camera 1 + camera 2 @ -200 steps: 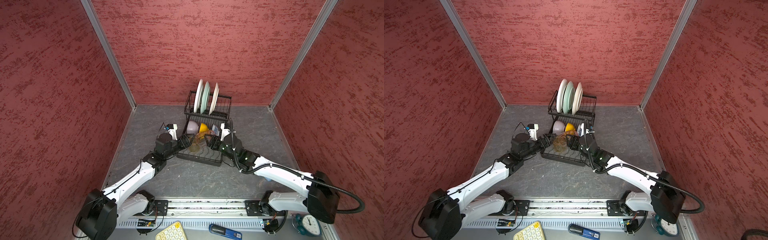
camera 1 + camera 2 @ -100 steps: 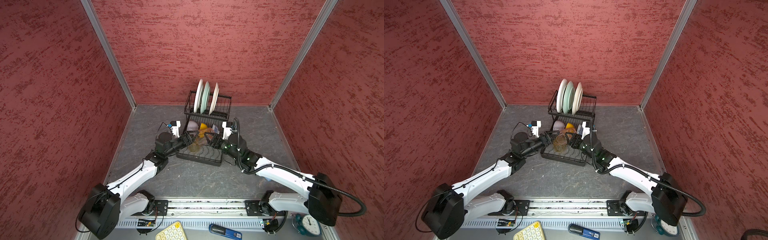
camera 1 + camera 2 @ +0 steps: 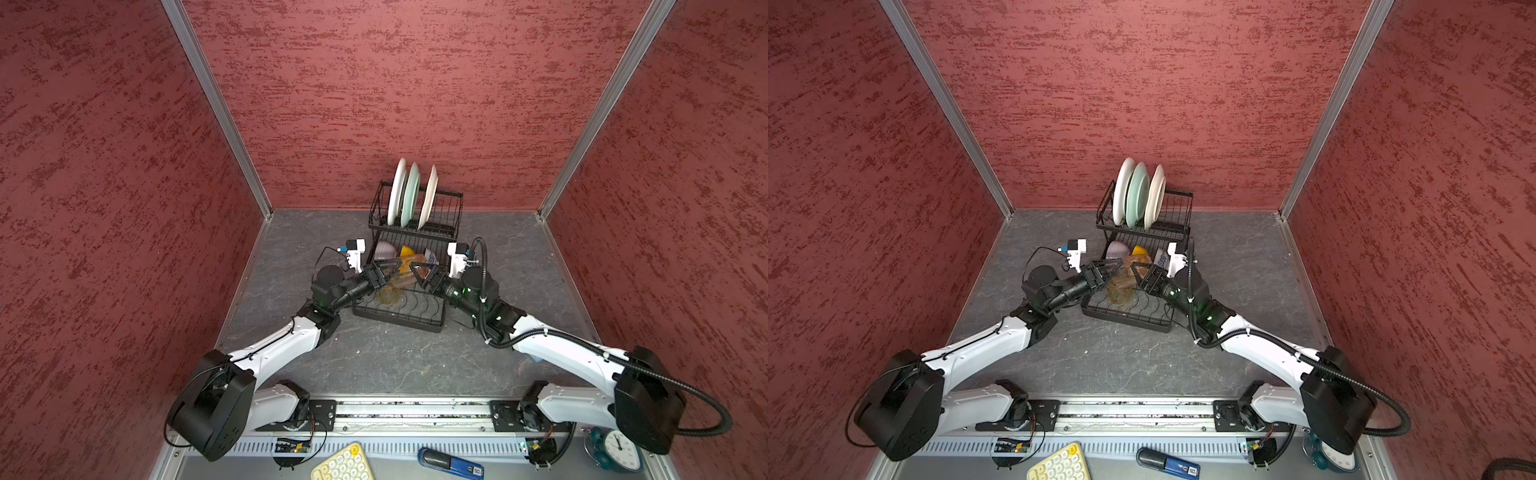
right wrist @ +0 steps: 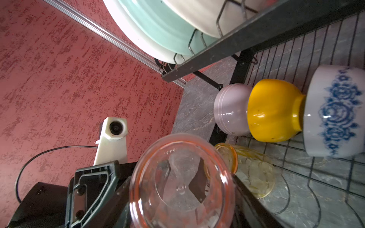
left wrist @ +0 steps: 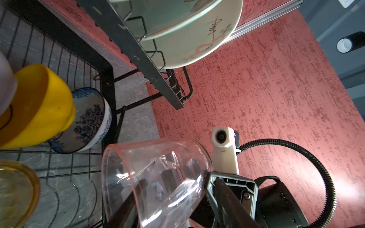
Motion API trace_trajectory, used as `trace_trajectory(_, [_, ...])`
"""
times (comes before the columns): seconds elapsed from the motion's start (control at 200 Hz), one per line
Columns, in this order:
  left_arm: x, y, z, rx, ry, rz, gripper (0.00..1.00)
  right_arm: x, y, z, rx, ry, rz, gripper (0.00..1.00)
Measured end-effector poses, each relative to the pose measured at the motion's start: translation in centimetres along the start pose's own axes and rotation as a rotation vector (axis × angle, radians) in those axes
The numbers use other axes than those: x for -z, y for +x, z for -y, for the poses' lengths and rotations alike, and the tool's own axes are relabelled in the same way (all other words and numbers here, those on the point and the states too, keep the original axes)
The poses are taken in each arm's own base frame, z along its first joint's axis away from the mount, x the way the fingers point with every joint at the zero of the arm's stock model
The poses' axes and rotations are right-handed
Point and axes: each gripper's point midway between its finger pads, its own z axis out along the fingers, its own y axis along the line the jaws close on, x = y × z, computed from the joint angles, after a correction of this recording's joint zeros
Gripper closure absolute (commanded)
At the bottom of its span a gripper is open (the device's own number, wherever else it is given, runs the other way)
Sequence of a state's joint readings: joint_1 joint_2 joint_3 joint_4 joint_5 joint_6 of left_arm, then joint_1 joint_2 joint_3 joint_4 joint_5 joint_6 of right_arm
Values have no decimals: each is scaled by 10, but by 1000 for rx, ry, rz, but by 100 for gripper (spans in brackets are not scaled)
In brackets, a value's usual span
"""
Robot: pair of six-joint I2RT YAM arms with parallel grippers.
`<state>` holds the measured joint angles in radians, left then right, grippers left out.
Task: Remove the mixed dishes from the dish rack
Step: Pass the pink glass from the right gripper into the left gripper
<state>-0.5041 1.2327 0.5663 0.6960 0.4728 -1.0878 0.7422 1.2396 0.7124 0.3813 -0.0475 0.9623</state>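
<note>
Next, my right gripper lets go of the tumbler's base, as my left gripper is around the pink tumbler's open end (image 5: 120,184), and then my left gripper will carry the tumbler to the grey floor (image 3: 304,254).
The black wire dish rack (image 3: 415,322) stands at the back. Three plates stand in its raised basket: white (image 3: 397,191), pale green (image 3: 411,195) and cream floral (image 5: 197,39). On the low tray lie a lilac bowl (image 4: 231,110), a yellow bowl (image 4: 274,110), a blue-and-white bowl (image 4: 335,114) and an amber tumbler (image 4: 254,169) on its side. My right gripper (image 4: 181,197) is shut on the pink tumbler (image 4: 181,183), which hangs above the tray. My left gripper (image 3: 395,266) meets it from the other side, fingers at its open end (image 5: 156,177). The glass hides whether they grip.
Red walls close in on three sides, and the rack stands close to the back one. At the front, beyond the arm rail, lie a yellow keypad (image 3: 345,463), a blue device (image 3: 451,461) and a clock (image 3: 619,449). Grey floor (image 3: 395,365) lies between rack and rail.
My left gripper has moved right, from the tray's left edge to the pink tumbler, and its jaws have narrowed. The right gripper has kept its hold and shifted slightly towards the rack.
</note>
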Motion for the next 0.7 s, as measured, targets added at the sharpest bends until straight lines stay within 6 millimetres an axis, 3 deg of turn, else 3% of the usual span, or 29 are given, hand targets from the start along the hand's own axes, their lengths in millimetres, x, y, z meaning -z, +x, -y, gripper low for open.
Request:
trace_trajectory(0.235, [-4,4,0,38,41,-21,67,0,-5,-1,-34,-31,-21,53])
trace_trajectory(0.396, [-3,4,1,46,46,-23,72,-1,-3,-4,-52,-54,-37,52])
trace_trajectory(0.496, [-3,2,1,54,49,-18,85,-4,-4,-2,-84,-58,-40,51])
trace_trajectory(0.601, [-1,-1,9,52,77,-7,88,-5,-5,-4,-122,-76,-46,44])
trace_trajectory(0.701, [0,-2,12,48,84,-3,98,-4,-6,-6,-125,-90,-50,37])
